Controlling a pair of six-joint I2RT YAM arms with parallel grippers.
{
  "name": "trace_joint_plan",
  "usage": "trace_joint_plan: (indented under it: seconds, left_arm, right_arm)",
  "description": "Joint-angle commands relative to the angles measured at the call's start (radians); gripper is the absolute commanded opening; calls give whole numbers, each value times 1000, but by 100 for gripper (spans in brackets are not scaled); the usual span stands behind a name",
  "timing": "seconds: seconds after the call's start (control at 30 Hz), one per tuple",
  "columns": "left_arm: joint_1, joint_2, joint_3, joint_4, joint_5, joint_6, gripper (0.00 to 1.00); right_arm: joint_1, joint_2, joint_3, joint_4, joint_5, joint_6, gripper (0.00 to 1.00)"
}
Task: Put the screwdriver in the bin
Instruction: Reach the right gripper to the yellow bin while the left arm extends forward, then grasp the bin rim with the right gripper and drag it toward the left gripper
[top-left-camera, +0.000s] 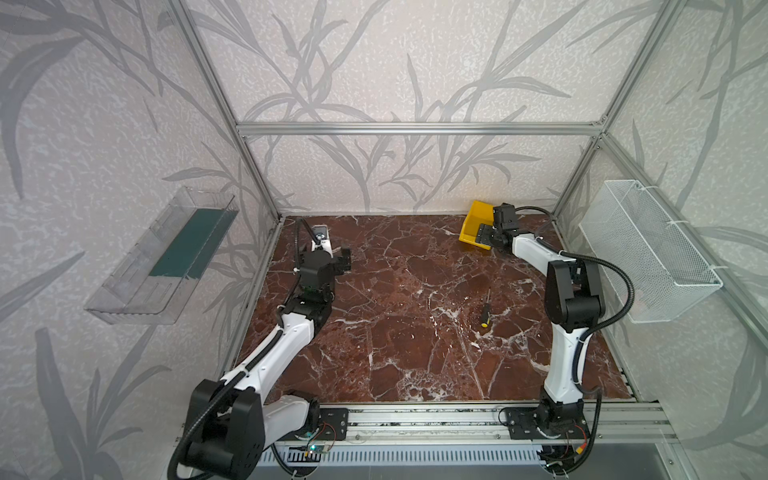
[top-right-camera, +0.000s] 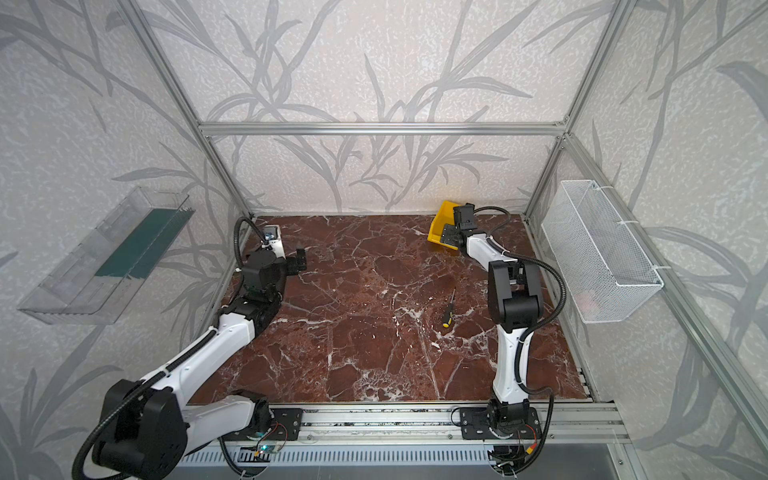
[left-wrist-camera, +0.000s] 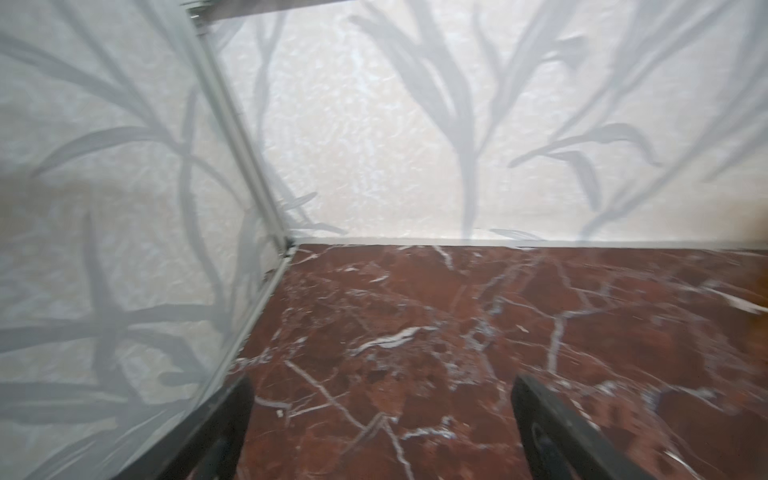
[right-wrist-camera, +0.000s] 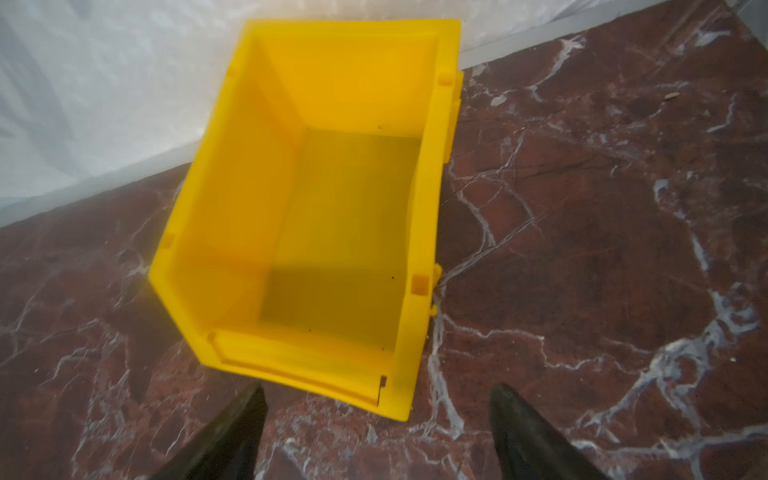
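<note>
My right gripper is to move the yellow bin (top-left-camera: 478, 217) toward the middle (top-left-camera: 422, 283) before it takes the screwdriver, because the bin stands by the back wall, away from the screwdriver.
The screwdriver (top-left-camera: 485, 311) (top-right-camera: 449, 309) lies loose on the marble table, right of centre, its yellow butt end toward the front and its thin shaft toward the back. The yellow bin (top-left-camera: 473, 226) (top-right-camera: 439, 226) stands at the back right near the wall. It is empty in the right wrist view (right-wrist-camera: 345, 232). My right gripper (top-left-camera: 484, 237) (right-wrist-camera: 377, 390) hovers at the bin's low front lip, open and holding nothing, far from the screwdriver. My left gripper (top-left-camera: 345, 259) (left-wrist-camera: 383, 381) is open and empty over the table near the back left corner.
A white wire basket (top-left-camera: 648, 249) hangs on the right wall and a clear tray with a green base (top-left-camera: 166, 257) on the left wall. Aluminium frame posts and papered walls close in the table on three sides.
</note>
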Motion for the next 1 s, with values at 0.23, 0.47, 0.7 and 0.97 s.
trace_joint_plan:
  seconds: [0.23, 0.47, 0.7, 0.97]
  left_arm:
    - [-269, 129, 296, -443, 214, -54, 99]
    - [-280, 231, 476, -595, 183, -172, 99]
    - [-276, 292, 546, -734, 304, -317, 99]
    - [-268, 221, 474, -766, 257, -381, 99]
  right_arm:
    - [-18, 136, 182, -151, 11, 9, 42]
    - [-12, 59, 164, -211, -37, -69, 4]
    - [59, -141, 4, -228, -51, -138, 0]
    - [281, -349, -181, -218, -48, -165, 0]
